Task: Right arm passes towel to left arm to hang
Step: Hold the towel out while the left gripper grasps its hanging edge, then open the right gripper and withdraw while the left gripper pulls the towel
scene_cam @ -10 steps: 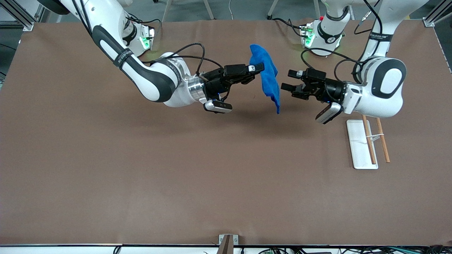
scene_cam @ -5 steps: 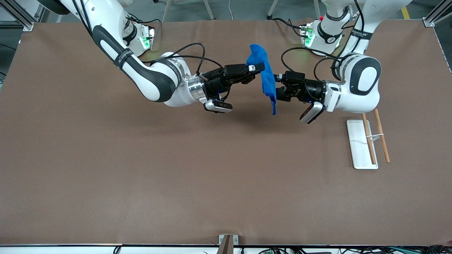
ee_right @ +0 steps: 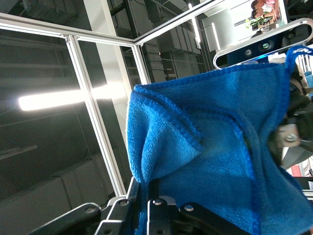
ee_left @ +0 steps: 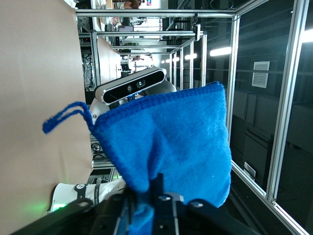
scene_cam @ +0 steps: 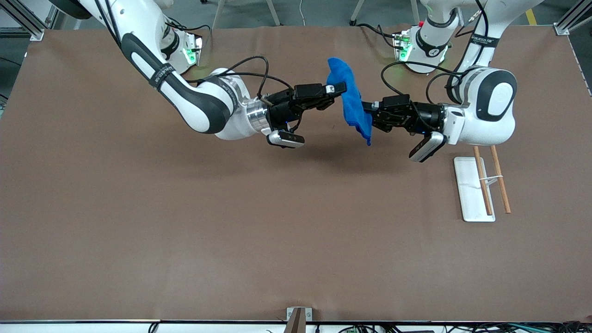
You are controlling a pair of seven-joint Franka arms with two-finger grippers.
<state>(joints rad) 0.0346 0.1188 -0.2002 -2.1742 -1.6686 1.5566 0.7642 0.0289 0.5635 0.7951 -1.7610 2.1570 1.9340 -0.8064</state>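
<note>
My two grippers are both pinching the blue towel (scene_cam: pixel 350 97). Next, my right gripper lets go and moves away before my left gripper takes the towel to the wooden rods (scene_cam: pixel 483 183).
The bright blue towel (scene_cam: pixel 352 101) hangs in the air over the middle of the table, between both grippers. My right gripper (scene_cam: pixel 340 88) is shut on its upper part. My left gripper (scene_cam: pixel 368 113) is shut on the towel's edge lower down, from the left arm's end. In the left wrist view the towel (ee_left: pixel 171 137) is pinched between my left gripper's (ee_left: pixel 144 188) jaws, and its small loop (ee_left: pixel 63 117) sticks out at one corner. In the right wrist view the towel (ee_right: pixel 210 147) fills my right gripper's (ee_right: pixel 146 188) jaws.
A white tray (scene_cam: pixel 468 199) with two wooden rods (scene_cam: pixel 483 182) lies on the brown table toward the left arm's end, nearer the front camera than the left arm. Both arm bases stand along the table's back edge.
My left gripper moved in to the towel, closed on its edge and drew back slightly toward the left arm's end. The towel's lower tip swung that way. The right arm stayed still.
</note>
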